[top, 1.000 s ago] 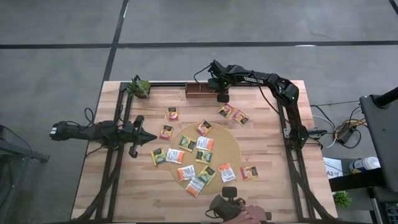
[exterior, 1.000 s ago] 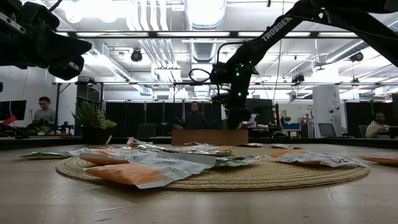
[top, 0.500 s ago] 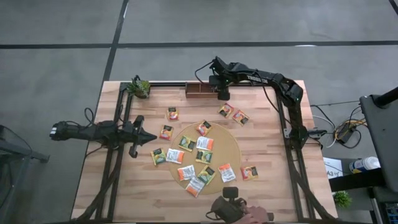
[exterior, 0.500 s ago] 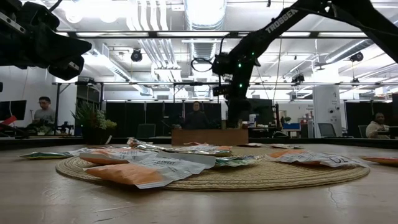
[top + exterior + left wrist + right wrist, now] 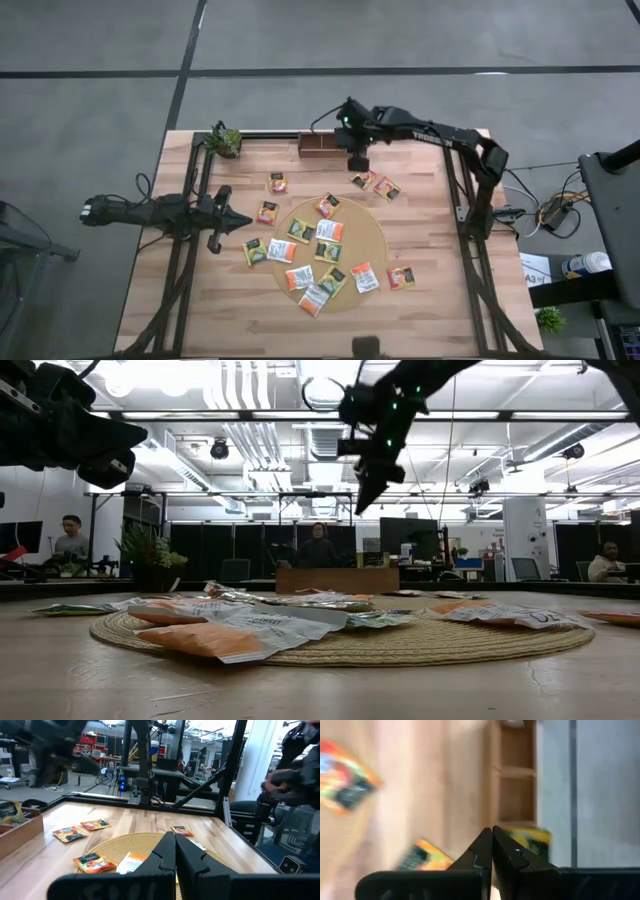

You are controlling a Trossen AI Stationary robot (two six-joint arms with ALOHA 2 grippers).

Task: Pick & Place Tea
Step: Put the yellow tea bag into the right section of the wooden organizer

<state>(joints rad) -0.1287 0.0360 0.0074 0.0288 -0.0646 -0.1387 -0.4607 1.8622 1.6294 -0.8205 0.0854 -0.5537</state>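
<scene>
The green and yellow sachet (image 5: 535, 840) is in the tray's end section, so the robot's right gripper should go on moving toward the mat's dark green sachets (image 5: 328, 251) until it opens over them.
Several tea sachets (image 5: 328, 231), orange, white and dark green, lie flat on the round tan mat (image 5: 372, 232), and others lie around it on the wood, two of them (image 5: 374, 183) near the far edge. The wooden tray (image 5: 318, 147) stands at the far edge; a green and yellow sachet (image 5: 530, 840) lies in its end compartment. My right gripper (image 5: 357, 163) is shut on nothing and hangs high (image 5: 365, 500) beside the tray's right end, slanting down. My left gripper (image 5: 243, 220) waits shut and level at the table's left.
A small potted plant (image 5: 225, 142) stands at the far left corner. Dark frame rails run along the table's left and right sides. In the low view, people sit in the room beyond the table.
My right gripper has gone up from just over the tray's right end, staying shut, and has come slightly toward the near edge. A person's hand with a dark object at the near edge has drawn back out of the high view.
</scene>
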